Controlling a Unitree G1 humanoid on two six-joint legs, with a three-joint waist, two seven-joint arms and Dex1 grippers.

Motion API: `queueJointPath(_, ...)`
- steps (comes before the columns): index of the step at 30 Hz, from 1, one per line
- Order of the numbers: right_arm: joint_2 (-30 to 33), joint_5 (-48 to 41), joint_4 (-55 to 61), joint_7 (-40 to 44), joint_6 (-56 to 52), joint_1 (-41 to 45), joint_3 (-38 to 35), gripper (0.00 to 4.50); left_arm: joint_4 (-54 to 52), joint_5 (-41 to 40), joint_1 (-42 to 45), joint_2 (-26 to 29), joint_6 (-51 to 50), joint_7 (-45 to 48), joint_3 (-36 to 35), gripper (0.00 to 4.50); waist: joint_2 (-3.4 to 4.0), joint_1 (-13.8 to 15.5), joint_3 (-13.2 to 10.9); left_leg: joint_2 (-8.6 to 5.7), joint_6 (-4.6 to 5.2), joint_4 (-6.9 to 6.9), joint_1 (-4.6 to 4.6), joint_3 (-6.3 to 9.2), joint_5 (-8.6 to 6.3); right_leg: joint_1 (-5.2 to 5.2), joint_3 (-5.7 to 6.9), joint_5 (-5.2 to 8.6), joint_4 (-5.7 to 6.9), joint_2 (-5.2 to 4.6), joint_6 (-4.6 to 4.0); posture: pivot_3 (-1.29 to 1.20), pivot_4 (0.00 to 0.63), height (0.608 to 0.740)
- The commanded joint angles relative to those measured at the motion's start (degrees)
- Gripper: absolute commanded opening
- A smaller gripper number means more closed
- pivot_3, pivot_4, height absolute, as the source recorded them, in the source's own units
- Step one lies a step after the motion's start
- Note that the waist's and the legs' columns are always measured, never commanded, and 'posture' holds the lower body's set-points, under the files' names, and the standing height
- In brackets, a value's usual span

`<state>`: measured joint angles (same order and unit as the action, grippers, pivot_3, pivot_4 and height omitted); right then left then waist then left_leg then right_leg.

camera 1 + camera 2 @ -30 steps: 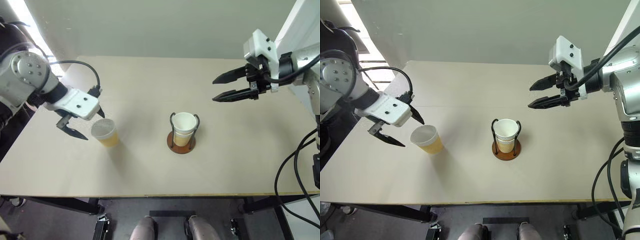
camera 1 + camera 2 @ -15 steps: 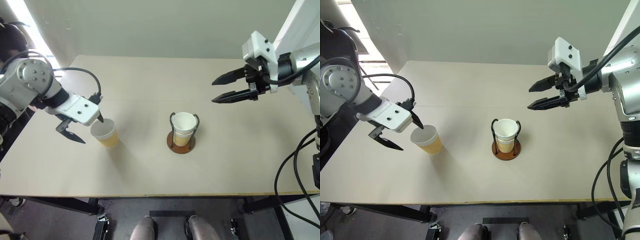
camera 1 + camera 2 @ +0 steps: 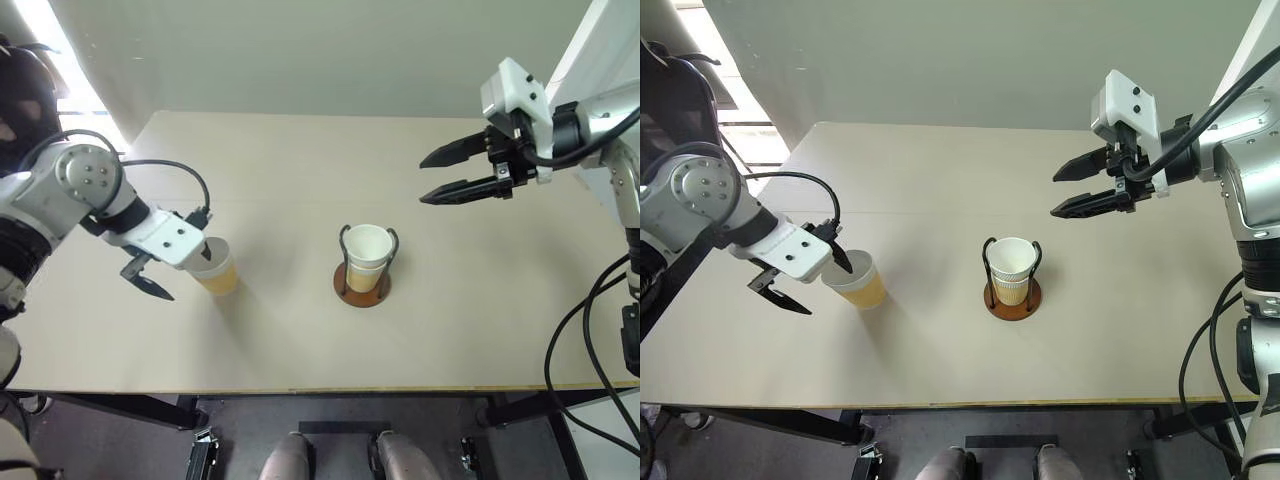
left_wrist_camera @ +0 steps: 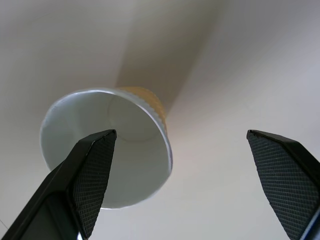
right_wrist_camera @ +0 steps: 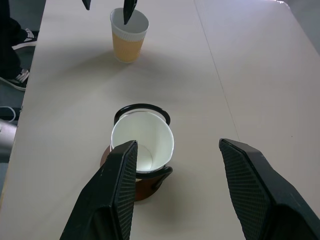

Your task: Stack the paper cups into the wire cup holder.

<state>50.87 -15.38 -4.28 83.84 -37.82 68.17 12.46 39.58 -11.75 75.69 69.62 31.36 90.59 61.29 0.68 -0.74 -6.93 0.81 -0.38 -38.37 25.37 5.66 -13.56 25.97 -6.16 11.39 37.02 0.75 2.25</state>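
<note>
I keep lowering my left gripper until its fingers can pinch the tan paper cup's side [image 4: 168, 150], as one finger is over the cup's opening [image 4: 134, 150] and the other is beyond its rim.
A tan paper cup [image 3: 214, 270] stands upright on the left part of the table, its white inside showing in the left wrist view [image 4: 125, 160]. My left gripper [image 3: 178, 268] is open and points down at it, one finger [image 4: 87, 175] over the cup's mouth, the other outside the rim on the side away from the holder. The wire cup holder [image 3: 343, 288] stands mid-table with a paper cup [image 3: 367, 252] seated between its black loops. My right gripper [image 3: 445, 175] hangs open and empty above the table's right side, apart from the holder.
The beige table [image 3: 300, 340] has its front edge near me and its left edge close to my left arm. Black cables [image 3: 570, 340] hang at the right by a white frame [image 3: 600, 40].
My left gripper has come down and drawn in over the loose cup, so one finger now hangs over its mouth. The right arm and both cups have not moved.
</note>
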Motion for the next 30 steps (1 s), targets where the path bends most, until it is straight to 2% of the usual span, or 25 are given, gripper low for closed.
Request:
queueJointPath(1, 0.4, 0.1, 1.3, 0.1, 0.6, 1.3, -0.7, 2.61, 1.5, 1.7, -1.4, -0.6, 1.4, 1.9, -3.9, 4.50, 0.01, 0.0, 0.0, 0.02, 0.00, 0.00, 0.00, 0.01, 0.00, 0.01, -0.01, -0.01, 0.00, 0.00, -0.02, 0.00, 0.150, 0.740)
queueJointPath(14, 0.4, 0.1, 1.9, 0.1, 0.1, 1.6, -0.6, 2.61, 9.9, 9.8, -5.3, -7.0, 6.2, 1.9, -12.0, 4.50, 0.02, 0.0, 0.0, 0.01, 0.00, 0.01, -0.02, 0.00, 0.00, 0.01, -0.02, -0.03, 0.02, -0.01, 0.00, 0.00, 0.150, 0.740)
queueJointPath(24, 0.5, -0.2, 2.9, -0.3, -0.8, 1.4, -0.7, 2.61, 14.6, 14.1, -6.3, -10.4, 10.0, 1.9, -15.1, 4.50, 0.02, 0.1, 0.0, 0.01, 0.00, 0.00, -0.02, 0.00, 0.00, 0.01, -0.02, -0.05, 0.01, -0.02, 0.02, 0.00, 0.150, 0.740)
queueJointPath(28, 0.8, -0.2, 3.6, -0.2, -1.3, 0.9, -0.9, 2.66, 16.7, 16.2, -5.9, -12.0, 11.7, 1.9, -17.6, 3.64, 0.02, 0.0, 0.0, 0.00, 0.00, -0.01, -0.02, 0.00, 0.00, 0.01, -0.03, -0.06, 0.01, -0.01, 0.04, 0.00, 0.150, 0.740)
queueJointPath(30, 0.9, -0.2, 3.8, -0.3, -1.4, 0.8, -0.9, 2.66, 17.9, 17.5, -5.3, -13.4, 12.7, 1.8, -19.8, 2.90, 0.02, 0.0, 0.0, 0.00, 0.00, 0.00, -0.02, 0.00, 0.00, 0.02, -0.03, -0.06, 0.01, -0.01, 0.04, 0.00, 0.150, 0.740)
